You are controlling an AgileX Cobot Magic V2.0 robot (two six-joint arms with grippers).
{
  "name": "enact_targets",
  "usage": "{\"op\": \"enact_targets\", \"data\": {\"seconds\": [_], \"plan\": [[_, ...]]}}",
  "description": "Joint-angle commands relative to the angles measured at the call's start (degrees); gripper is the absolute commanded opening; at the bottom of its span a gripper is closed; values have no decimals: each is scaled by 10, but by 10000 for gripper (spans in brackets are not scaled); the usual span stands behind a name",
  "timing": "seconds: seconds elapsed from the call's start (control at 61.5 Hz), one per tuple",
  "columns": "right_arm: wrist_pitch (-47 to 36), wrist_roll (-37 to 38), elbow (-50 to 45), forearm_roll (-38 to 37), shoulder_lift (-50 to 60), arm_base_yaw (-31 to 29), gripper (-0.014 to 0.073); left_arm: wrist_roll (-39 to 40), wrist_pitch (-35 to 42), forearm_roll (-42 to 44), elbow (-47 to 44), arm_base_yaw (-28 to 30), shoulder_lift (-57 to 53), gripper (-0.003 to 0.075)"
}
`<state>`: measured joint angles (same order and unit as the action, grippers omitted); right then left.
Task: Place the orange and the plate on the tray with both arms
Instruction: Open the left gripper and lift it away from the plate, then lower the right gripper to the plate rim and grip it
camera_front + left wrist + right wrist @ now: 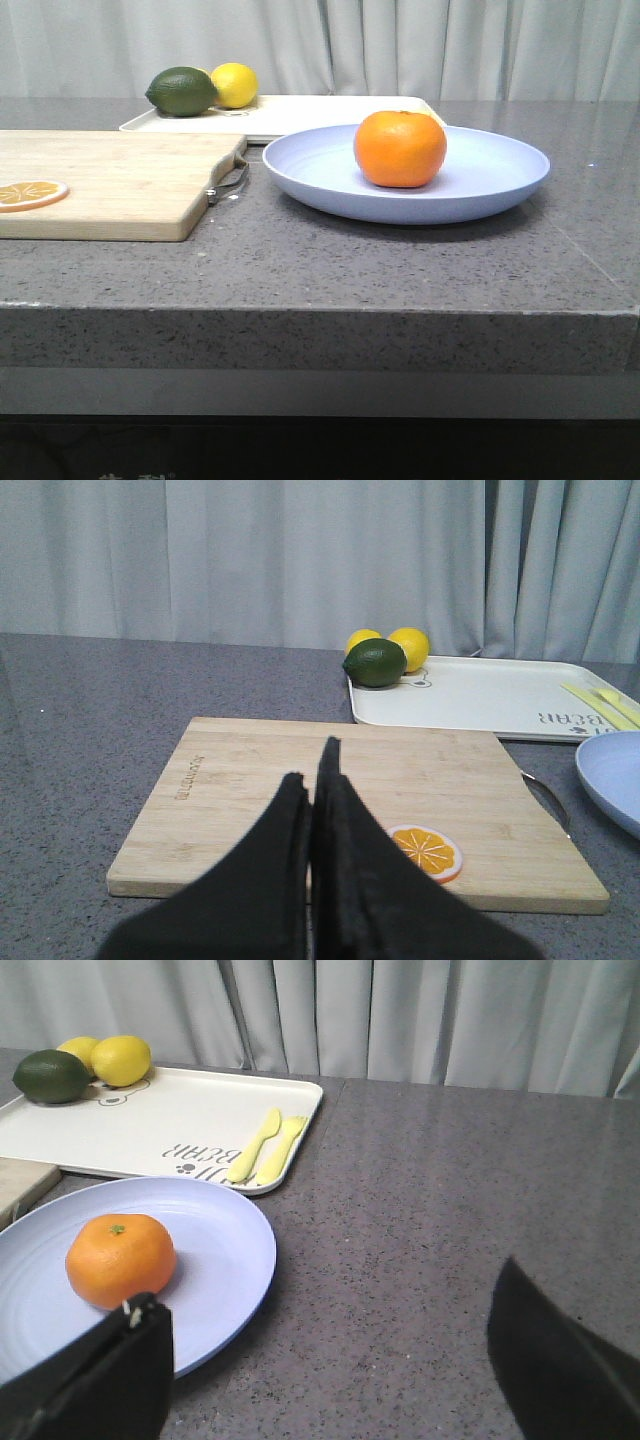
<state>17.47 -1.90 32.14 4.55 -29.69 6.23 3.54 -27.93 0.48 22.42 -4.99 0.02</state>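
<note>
The plate (325, 180) is to the right of the cutting board under my left gripper, so my right gripper should grab the plate's rim (541, 168) and carry the plate and the orange onto the tray.
The orange (400, 148) (121, 1259) sits in the pale-blue plate (480, 185) (225, 1250) on the grey counter, in front of the cream tray (300, 112) (170, 1125) (480, 695). Neither gripper shows in the front view. My left gripper (312, 780) is shut with nothing in it, above the near edge of the wooden cutting board (250, 790). Wide open, my right gripper (330, 1305) hangs over bare counter beside the plate's rim, one finger (120, 1370) just short of the orange.
A green avocado (182, 91) (375, 663) and yellow lemons (234, 84) (409, 648) rest at the tray's far left corner. Yellow cutlery (265, 1147) lies on the tray's right end. An orange slice (32, 194) (426, 850) lies on the board. Curtains hang behind.
</note>
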Motion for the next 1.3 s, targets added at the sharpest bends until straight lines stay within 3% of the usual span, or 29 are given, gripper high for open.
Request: {"op": "enact_targets", "data": {"seconds": [0.0, 0.211, 0.537, 0.83, 1.155, 1.285], "plan": [[-40, -1, 22, 1, -13, -4, 643, 5, 51, -5, 13, 0, 7, -17], [-10, -1, 78, 1, -111, -4, 643, 5, 51, -5, 13, 0, 7, -17], [65, -1, 221, 62, -386, -4, 637, 5, 51, -5, 13, 0, 7, -17], [75, -1, 328, 119, -559, -4, 495, 5, 51, -5, 13, 0, 7, -17], [89, -1, 382, 133, -637, 13, 476, 5, 52, -5, 13, 0, 7, -17], [92, -1, 383, 145, -645, 13, 337, 5, 52, -5, 13, 0, 7, -17]]}}
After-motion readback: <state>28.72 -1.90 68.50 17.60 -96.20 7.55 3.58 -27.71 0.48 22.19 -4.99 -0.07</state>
